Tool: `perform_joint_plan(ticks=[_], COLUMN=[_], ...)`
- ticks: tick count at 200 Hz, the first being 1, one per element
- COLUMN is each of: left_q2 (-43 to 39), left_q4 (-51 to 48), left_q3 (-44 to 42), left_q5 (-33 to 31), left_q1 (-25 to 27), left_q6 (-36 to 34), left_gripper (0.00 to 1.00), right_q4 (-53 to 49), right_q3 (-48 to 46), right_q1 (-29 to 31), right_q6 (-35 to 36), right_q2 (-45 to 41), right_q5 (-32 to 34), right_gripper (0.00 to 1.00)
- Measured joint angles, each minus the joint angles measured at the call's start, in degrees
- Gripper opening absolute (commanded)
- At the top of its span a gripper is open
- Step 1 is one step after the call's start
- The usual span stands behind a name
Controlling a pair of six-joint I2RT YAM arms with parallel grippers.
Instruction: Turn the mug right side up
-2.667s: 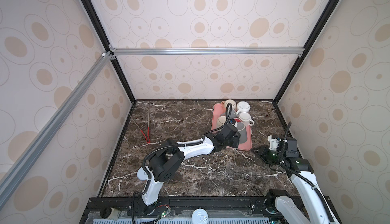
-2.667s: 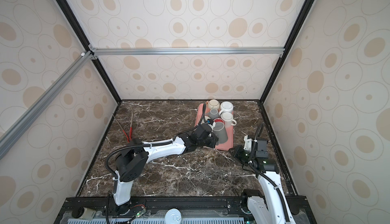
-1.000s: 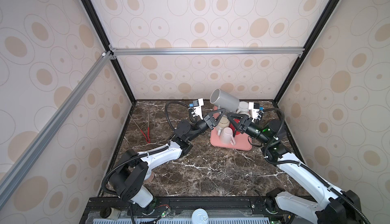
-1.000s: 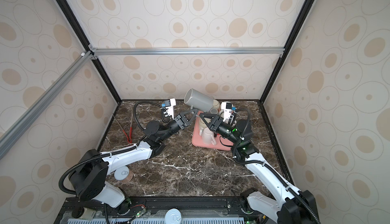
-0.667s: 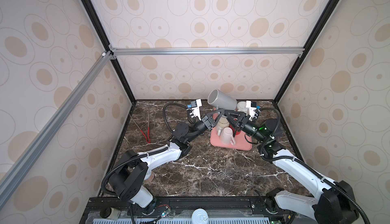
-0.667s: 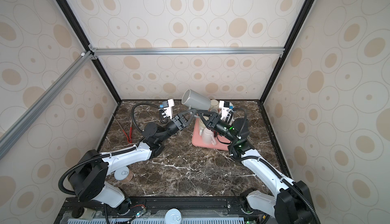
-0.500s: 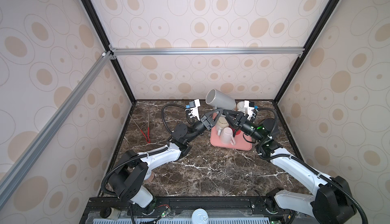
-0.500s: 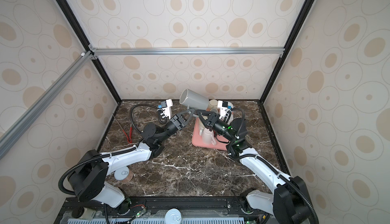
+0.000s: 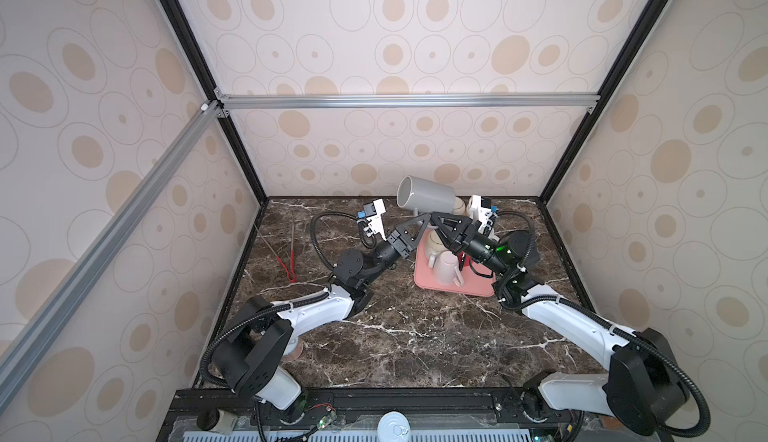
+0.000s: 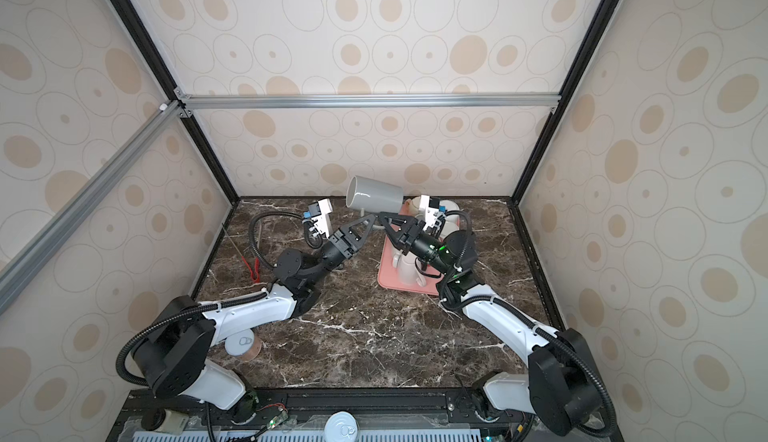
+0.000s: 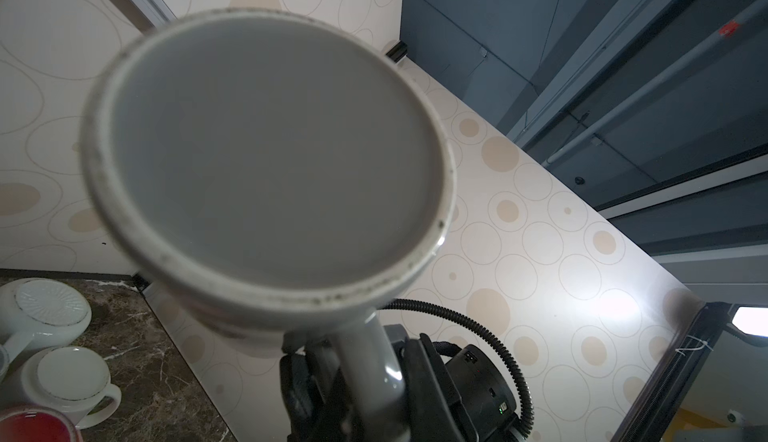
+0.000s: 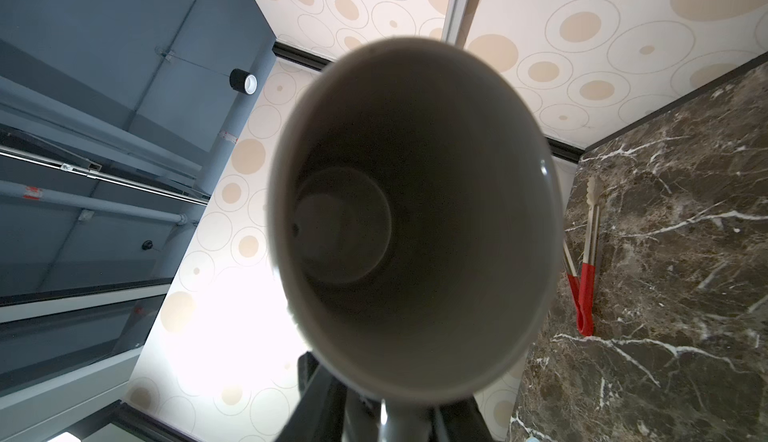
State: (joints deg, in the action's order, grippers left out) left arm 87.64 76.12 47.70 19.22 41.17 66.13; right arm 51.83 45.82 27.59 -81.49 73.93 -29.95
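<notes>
The robot's two grippers are both holding the grey mug's handle (image 11: 371, 370), so the left gripper should open and move away before the right gripper sets the mug upright next to the pink tray.
The grey mug (image 9: 426, 199) (image 10: 376, 196) hangs in the air on its side above the back of the table, its mouth turned to the right and its handle underneath. My left gripper (image 9: 424, 221) (image 10: 371, 220) reaches up from the left and is shut on the handle. My right gripper (image 9: 435, 217) (image 10: 382, 216) comes in from the right and grips the same handle. The left wrist view faces the mug's base (image 11: 270, 148), with the handle (image 11: 370, 361) between dark fingers. The right wrist view looks into the mug's mouth (image 12: 415, 211); the handle sits between my right gripper's (image 12: 399, 415) jaws.
A pink tray (image 9: 469, 290) (image 10: 386, 282) below the mug holds several pale cups, most upside down, such as a white one (image 9: 446, 267). Red-handled tongs (image 9: 291, 252) (image 12: 586, 286) lie at the back left. A can (image 10: 243, 344) stands by the left arm's base.
My left gripper lifted the mug off the tray. Over the last second the right gripper came in under the mug and closed on its handle; the mug drifted slightly left.
</notes>
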Motion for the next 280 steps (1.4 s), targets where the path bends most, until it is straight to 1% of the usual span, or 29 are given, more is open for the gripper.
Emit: perform_joint_plan(ticks=[28, 52, 91, 115, 148, 165, 190, 224, 260, 280], left_q2=[0.0, -0.2, -2.0, -4.5, -8.1, -9.2, -10.3, -12.5, -15.6, -16.6], left_q4=[0.6, 0.9, 0.1, -2.5, -10.3, -13.7, -17.5, -21.7, -26.2, -29.0], left_q3=[-0.2, -0.7, -2.4, -4.2, -5.4, -5.9, -6.8, -8.6, -11.6, -12.7], left_q5=[0.1, 0.2, 0.8, 1.2, 2.8, 4.1, 5.5, 6.5, 7.5, 7.5], left_q1=[-0.1, -0.4, -0.9, -1.6, -2.9, -3.6, -5.3, -8.7, -12.4, -14.8], left_q6=[0.3, 0.4, 0.3, -0.3, -4.2, -5.7, -7.3, -8.9, -11.7, -14.1], left_gripper=[0.0, 0.0, 0.0, 0.16, 0.37, 0.46, 0.56, 0.62, 0.63, 0.63], right_q4=[0.3, 1.1, 1.3, 0.1, -6.7, -10.2, -13.6, -17.8, -24.7, -31.4], right_q3=[0.1, 0.2, 0.2, 0.7, 4.4, 6.1, 7.2, 11.6, 18.0, 22.9], right_q1=[0.3, 0.6, 1.4, 2.2, 2.8, 2.9, 3.0, 3.0, 3.0, 3.1], right_q6=[-0.4, -0.4, 0.7, 2.5, 8.0, 11.0, 14.1, 17.8, 22.7, 26.1], right_q2=[0.1, 0.2, 0.4, 0.9, 1.0, 1.0, 1.2, 5.8, 12.6, 17.3], right_q5=[0.5, 0.5, 0.5, 0.4, 0.7, 1.8, 3.3, 4.4, 6.1, 8.1], right_gripper=[0.16, 0.0, 0.0, 0.0, 0.0, 0.0, 0.0, 0.0, 0.0, 0.0])
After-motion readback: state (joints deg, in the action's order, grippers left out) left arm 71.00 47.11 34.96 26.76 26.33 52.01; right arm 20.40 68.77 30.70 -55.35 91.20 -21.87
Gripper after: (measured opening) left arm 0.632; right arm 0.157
